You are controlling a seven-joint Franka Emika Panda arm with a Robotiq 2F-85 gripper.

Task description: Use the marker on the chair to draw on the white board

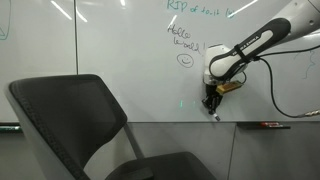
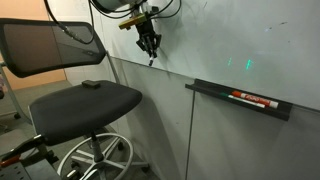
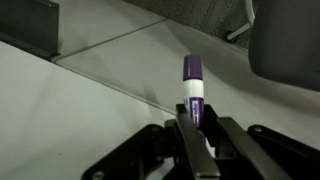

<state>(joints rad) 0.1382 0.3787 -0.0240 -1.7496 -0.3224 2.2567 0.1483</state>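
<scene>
The marker is pointing down with its end at the white board's bottom edge, so my gripper should raise it to the clear surface higher up before drawing.
My gripper is shut on the marker, which has a white body with a purple band and purple cap end and sticks out past the fingers. In both exterior views the marker points down at the lower part of the white board. I cannot tell whether its tip touches the surface. The chair stands in front of the board, off to the side of the gripper.
Green handwriting and a smiley face sit on the board above the gripper. A ledge tray carries a white pen with a red part. A small dark item lies on the chair seat. A cable hangs off the arm.
</scene>
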